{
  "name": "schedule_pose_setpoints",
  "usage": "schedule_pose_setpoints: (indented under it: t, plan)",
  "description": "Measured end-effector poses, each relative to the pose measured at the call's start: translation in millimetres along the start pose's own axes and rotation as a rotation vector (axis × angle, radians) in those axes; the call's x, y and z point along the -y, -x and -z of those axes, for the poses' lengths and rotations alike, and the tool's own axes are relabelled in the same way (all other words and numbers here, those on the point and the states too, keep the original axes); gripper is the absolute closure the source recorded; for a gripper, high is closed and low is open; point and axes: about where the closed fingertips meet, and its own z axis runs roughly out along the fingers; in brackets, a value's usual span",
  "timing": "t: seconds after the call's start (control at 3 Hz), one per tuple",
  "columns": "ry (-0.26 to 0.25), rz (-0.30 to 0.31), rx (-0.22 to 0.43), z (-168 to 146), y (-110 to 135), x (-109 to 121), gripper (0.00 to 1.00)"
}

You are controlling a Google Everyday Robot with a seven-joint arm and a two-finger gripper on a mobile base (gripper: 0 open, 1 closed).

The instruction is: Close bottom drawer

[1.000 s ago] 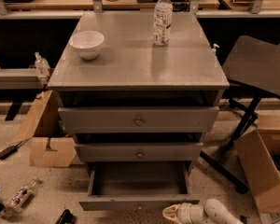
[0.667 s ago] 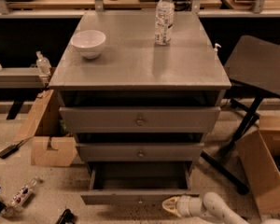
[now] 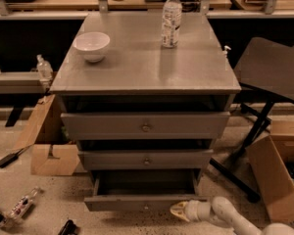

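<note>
The robot's gripper meets the bottom drawer's front panel (image 3: 166, 203) head-on and the drawer's inside (image 3: 145, 183) is clear, so the gripper keeps pushing the panel until it sits back under the middle drawer.
The grey three-drawer cabinet (image 3: 147, 77) stands in the middle of the camera view. Its bottom drawer (image 3: 142, 202) is pulled out, its plain grey inside showing, with a small round knob at the centre of its narrow front panel. The gripper (image 3: 179, 210) is on a white arm coming in from the lower right. It sits at the right part of the bottom drawer's front panel, touching or nearly touching it. The top drawer (image 3: 146, 126) and middle drawer (image 3: 146, 159) stick out only slightly.
A white bowl (image 3: 92, 45) and a clear water bottle (image 3: 171, 18) stand on the cabinet top. Cardboard boxes lie on the floor at left (image 3: 51, 155) and right (image 3: 274, 177). A dark folding table (image 3: 272, 72) stands at right. Small clutter lies on the floor at lower left.
The gripper has moved towards the cabinet with the bottom drawer's front. The bottom drawer appears pushed in a little.
</note>
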Motion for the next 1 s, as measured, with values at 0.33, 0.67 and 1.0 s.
schedule_pose_setpoints:
  t: [0.33,0.67,1.0]
  plan:
    - [0.0,0.0,0.0,1.2,-0.8,-2.0,1.0]
    - [-0.023,-0.008,-0.007,-7.2,-1.1,26.0,1.0]
    - [-0.023,-0.008,-0.007,-6.5,-1.4,23.8,1.0]
